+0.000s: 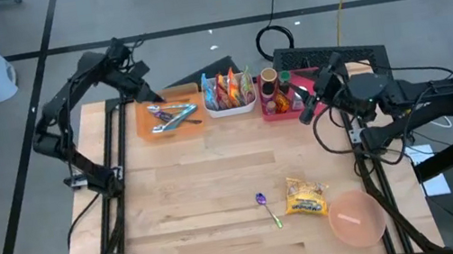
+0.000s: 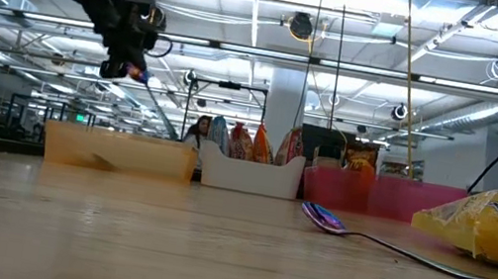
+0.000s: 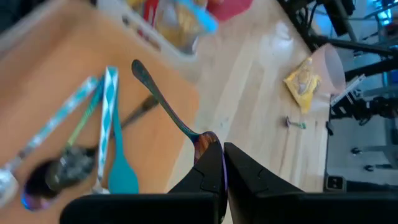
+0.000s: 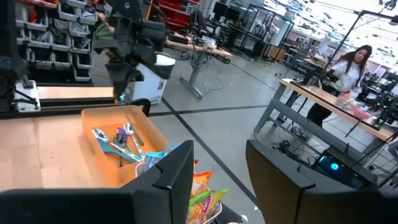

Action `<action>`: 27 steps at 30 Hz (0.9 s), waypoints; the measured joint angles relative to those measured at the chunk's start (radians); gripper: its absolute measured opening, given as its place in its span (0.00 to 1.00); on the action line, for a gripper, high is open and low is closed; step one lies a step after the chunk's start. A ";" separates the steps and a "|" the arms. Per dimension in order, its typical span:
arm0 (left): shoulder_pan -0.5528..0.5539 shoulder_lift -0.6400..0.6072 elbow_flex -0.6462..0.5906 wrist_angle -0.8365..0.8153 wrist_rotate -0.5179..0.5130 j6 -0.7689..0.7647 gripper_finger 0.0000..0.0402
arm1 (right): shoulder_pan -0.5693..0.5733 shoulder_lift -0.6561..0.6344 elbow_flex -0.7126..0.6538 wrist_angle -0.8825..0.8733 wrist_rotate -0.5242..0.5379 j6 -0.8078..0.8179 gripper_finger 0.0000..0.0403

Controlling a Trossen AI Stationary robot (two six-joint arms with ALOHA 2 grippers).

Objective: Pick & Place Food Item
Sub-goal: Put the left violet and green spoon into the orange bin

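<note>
The spoon's handle points down over the orange tray, clear of the white bin, so the robot's left gripper should keep lowering the spoon and let go of it among the utensils.
A yellow noodle packet lies flat on the wooden table near the right front, beside a pink bowl. My left gripper hangs over the orange tray at the back left and is shut on a shiny spoon. The tray holds several utensils. My right gripper hovers open above the pink bin at the back right, with nothing between its fingers. My left gripper pinches the spoon's iridescent bowl end between its two fingers. The fingers slant downward from the far left. The handle runs out beyond the fingertips, and the spoon is lifted clear above the orange tray.
A second spoon lies on the table left of the packet. A white bin of snack packets stands between the orange tray and the pink bin. The pink bin holds bottles. Bare wood fills the table's middle and left.
</note>
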 joint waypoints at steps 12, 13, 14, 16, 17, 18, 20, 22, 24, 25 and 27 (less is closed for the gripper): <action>0.034 -0.011 -0.246 0.149 0.115 -0.014 0.01 | -0.010 0.012 0.000 -0.001 -0.002 0.018 0.33; 0.034 -0.011 -0.263 0.173 0.115 -0.026 0.01 | -0.010 0.011 0.000 0.000 -0.002 0.029 0.33; 0.034 -0.011 -0.278 0.196 0.117 -0.035 0.01 | -0.010 0.011 0.000 0.000 -0.002 0.035 0.33; 0.034 -0.011 -0.308 0.241 0.123 -0.053 0.01 | -0.010 0.011 0.000 0.000 -0.002 0.037 0.33; 0.036 -0.011 -0.321 0.259 0.124 -0.062 0.01 | -0.010 0.011 0.000 -0.001 -0.002 0.038 0.33; 0.038 -0.011 -0.334 0.276 0.124 -0.071 0.01 | -0.010 0.011 0.000 -0.001 -0.002 0.042 0.33; 0.041 -0.011 -0.363 0.319 0.124 -0.093 0.01 | -0.010 0.011 0.000 0.000 -0.002 0.052 0.33; 0.045 -0.011 -0.395 0.354 0.124 -0.113 0.01 | -0.010 0.013 0.000 0.000 -0.002 0.052 0.33; 0.049 -0.011 -0.423 0.395 0.127 -0.135 0.01 | -0.010 0.015 0.000 -0.001 -0.002 0.053 0.33; 0.051 -0.011 -0.437 0.416 0.128 -0.146 0.01 | -0.010 0.015 0.000 -0.001 -0.002 0.053 0.33; 0.051 -0.012 -0.459 0.439 0.122 -0.158 0.01 | -0.010 0.016 0.000 0.000 -0.002 0.053 0.33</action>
